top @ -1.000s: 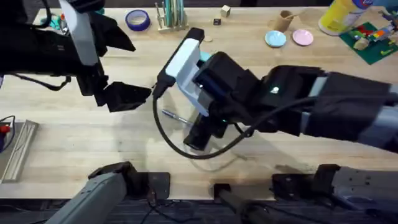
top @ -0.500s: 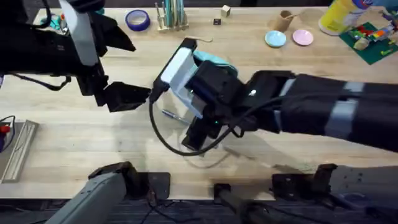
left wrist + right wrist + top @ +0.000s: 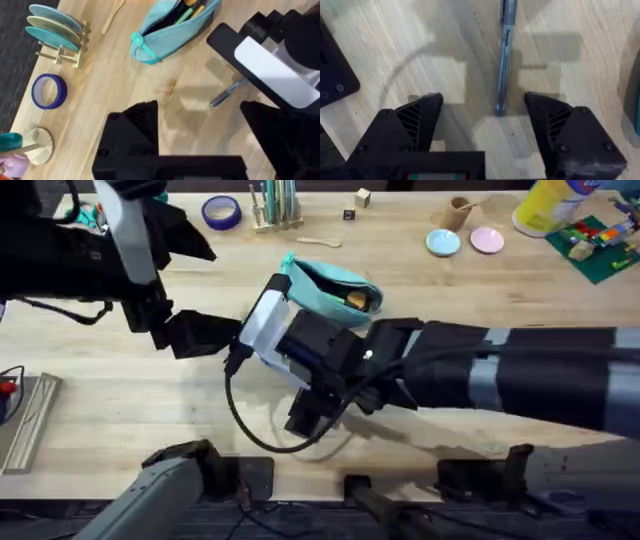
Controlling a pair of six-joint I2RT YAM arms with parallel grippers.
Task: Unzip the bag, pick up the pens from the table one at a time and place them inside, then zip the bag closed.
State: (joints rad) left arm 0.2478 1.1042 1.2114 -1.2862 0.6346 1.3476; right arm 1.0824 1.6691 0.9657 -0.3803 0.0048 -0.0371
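Observation:
I expect the teal bag (image 3: 312, 297) to open wider when I push the silver pen into it, because the bag's unzipped opening (image 3: 338, 287) gapes between the bag's loose fabric edges.
The teal bag (image 3: 325, 280) lies unzipped at mid-table, its mouth gaping. In the left wrist view the bag (image 3: 165, 30) holds a green pen (image 3: 186, 16) beside orange items. A silver pen (image 3: 504, 55) lies flat on the table (image 3: 150, 410). My right gripper (image 3: 485, 117) hovers open just above it, one finger on each side of the pen's near end. Overhead, the right gripper (image 3: 305, 415) reaches across in front of the bag and covers that pen. The silver pen (image 3: 227, 92) pokes out from under the right wrist. My left gripper (image 3: 200, 125) hangs open and empty, left of the bag.
Along the far edge stand a blue tape roll (image 3: 221, 212), a plate rack (image 3: 275, 205), a wooden stick (image 3: 318, 243), two small dishes (image 3: 443, 243), a yellow bottle (image 3: 545, 205) and a green brick board (image 3: 595, 245). A grey tray (image 3: 25, 420) sits at the left.
My right arm has swung left and toward the front edge, uncovering the bag and covering the silver pen on the table. The left arm has stayed put.

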